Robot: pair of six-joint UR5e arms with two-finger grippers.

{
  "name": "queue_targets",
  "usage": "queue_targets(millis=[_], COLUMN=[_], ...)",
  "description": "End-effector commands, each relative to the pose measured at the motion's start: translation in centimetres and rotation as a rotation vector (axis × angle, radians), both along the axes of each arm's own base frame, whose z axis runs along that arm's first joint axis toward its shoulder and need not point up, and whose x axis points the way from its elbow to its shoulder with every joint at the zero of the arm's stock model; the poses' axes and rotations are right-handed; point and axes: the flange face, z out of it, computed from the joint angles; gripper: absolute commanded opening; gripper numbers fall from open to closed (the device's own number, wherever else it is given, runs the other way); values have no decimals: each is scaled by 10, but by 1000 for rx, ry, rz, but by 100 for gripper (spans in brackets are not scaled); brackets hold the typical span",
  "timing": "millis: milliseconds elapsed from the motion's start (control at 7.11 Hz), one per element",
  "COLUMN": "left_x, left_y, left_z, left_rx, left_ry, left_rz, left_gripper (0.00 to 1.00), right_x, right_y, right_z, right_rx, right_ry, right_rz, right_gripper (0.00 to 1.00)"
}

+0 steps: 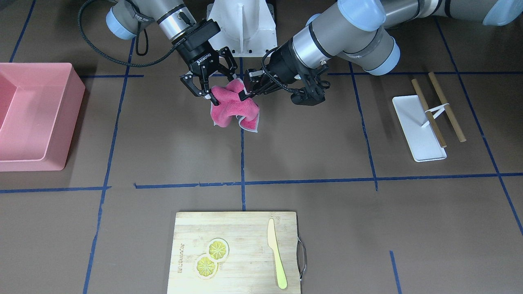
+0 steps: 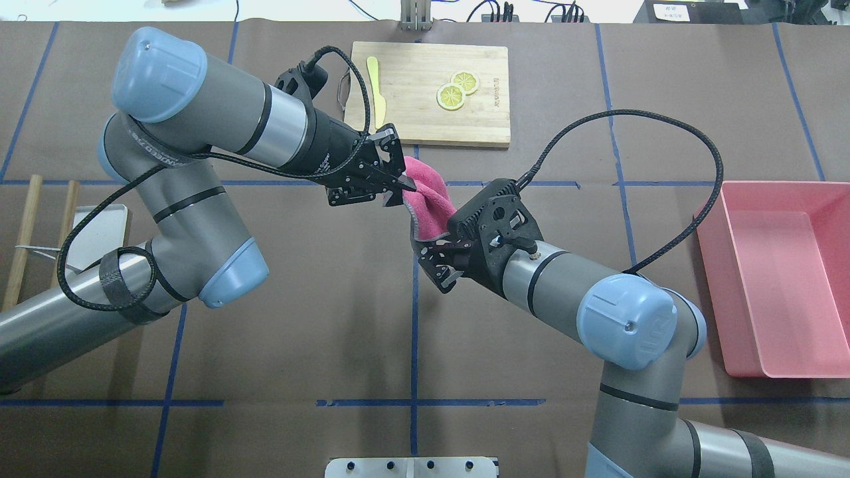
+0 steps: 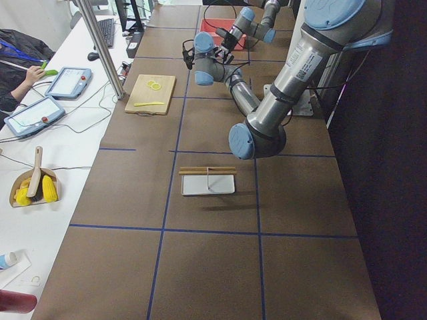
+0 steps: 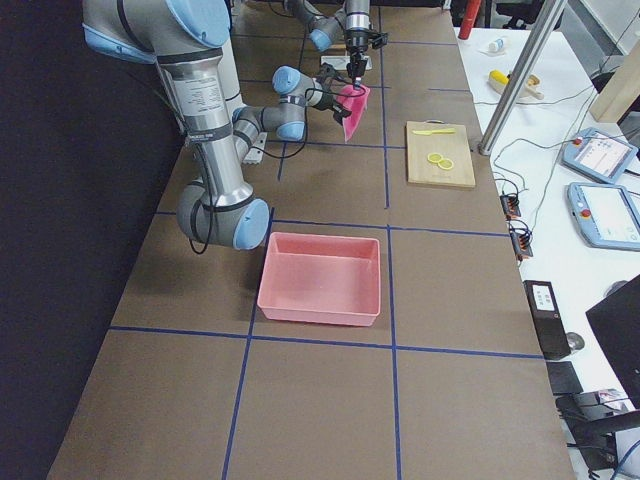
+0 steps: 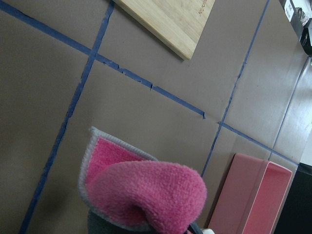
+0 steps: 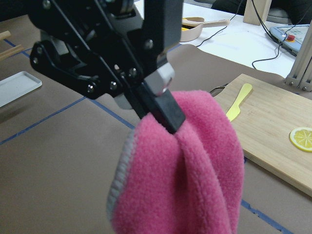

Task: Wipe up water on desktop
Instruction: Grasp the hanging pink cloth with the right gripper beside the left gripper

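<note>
A grey edge (image 1: 249,130) is curling along the crumpled pink cloth (image 1: 227,103), so I expect a hidden grey back to flop into sight when I carry the cloth.
A pink cloth (image 1: 235,108) hangs crumpled above the dark-brown desktop (image 1: 310,147), well out from the robot's base. My left gripper (image 1: 246,94) is shut on the cloth's upper fold; the right wrist view shows its pads (image 6: 163,105) pinching the fabric. My right gripper (image 1: 222,87) is open, its fingers spread on either side of the cloth, and one fingertip (image 1: 213,99) touches the cloth's edge. In the overhead view the cloth (image 2: 428,199) spans from the left gripper (image 2: 400,186) to the right gripper (image 2: 435,259). I can make out no water on the desktop.
A pink bin (image 1: 36,118) stands on the robot's right side. A bamboo cutting board (image 1: 245,228) with two lemon slices and a yellow knife (image 1: 277,257) lies at the far edge. A white tray (image 1: 412,122) with two wooden sticks lies on the robot's left.
</note>
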Motion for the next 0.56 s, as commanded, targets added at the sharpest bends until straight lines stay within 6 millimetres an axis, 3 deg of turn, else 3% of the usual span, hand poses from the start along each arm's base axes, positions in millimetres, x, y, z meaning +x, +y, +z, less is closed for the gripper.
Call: queue_targets(millis=[0,281,422], left_x=[1,1,1], left_y=[0,0,0], left_z=[3,4,5], left_rx=[-2,-1,-2], left_ry=[-4,-5,-8], left_rz=[0,1,1], left_gripper=[3,9,51], right_x=[3,1,-1], right_y=[2,3,5], right_z=[-2,-1,-1], right_rx=[-8,-36,-38], right_ry=[-15,-30,-29], right_rz=[-2,-1,-4], right_gripper=[0,0,0])
